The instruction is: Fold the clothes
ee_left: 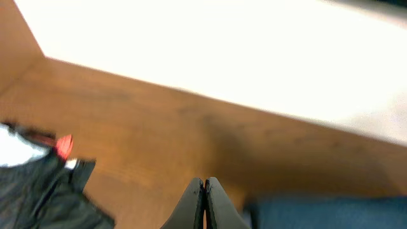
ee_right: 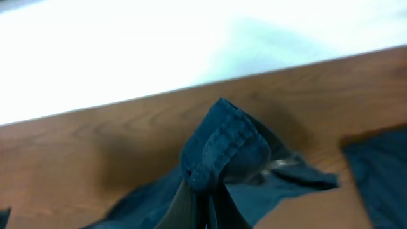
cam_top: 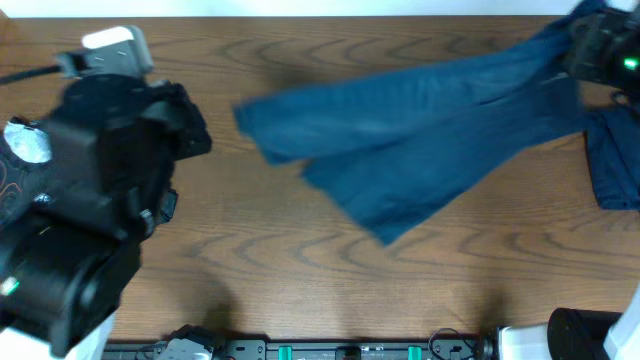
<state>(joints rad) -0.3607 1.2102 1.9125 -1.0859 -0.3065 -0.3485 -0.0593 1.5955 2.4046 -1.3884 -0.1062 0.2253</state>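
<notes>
My right gripper alone holds the navy garment, and its loose end (cam_top: 268,124) trails crooked. Next, my left gripper swings back, opens and grabs the garment's near edge (cam_top: 384,232) before the folding starts.
A dark navy garment (cam_top: 420,130) lies stretched across the table from the middle toward the back right corner. Its far end is lifted by my right gripper (cam_top: 600,45). In the right wrist view, that gripper (ee_right: 205,189) is shut on a bunched, stitched hem of the garment (ee_right: 222,146). A second piece of the clothes (cam_top: 612,165) lies flat at the right edge, seen in the right wrist view as dark cloth (ee_right: 378,165). My left arm (cam_top: 100,180) looms large at the left, hiding its fingers. In the left wrist view the left gripper (ee_left: 204,186) is shut and empty above bare wood, with the garment's edge (ee_left: 324,213) just to its right.
The wooden table (cam_top: 280,260) ends at a bright white floor (ee_left: 222,51) along its far side. A black object with a red part (ee_left: 44,178) sits left of the left gripper. Black equipment (cam_top: 340,350) runs along the front edge.
</notes>
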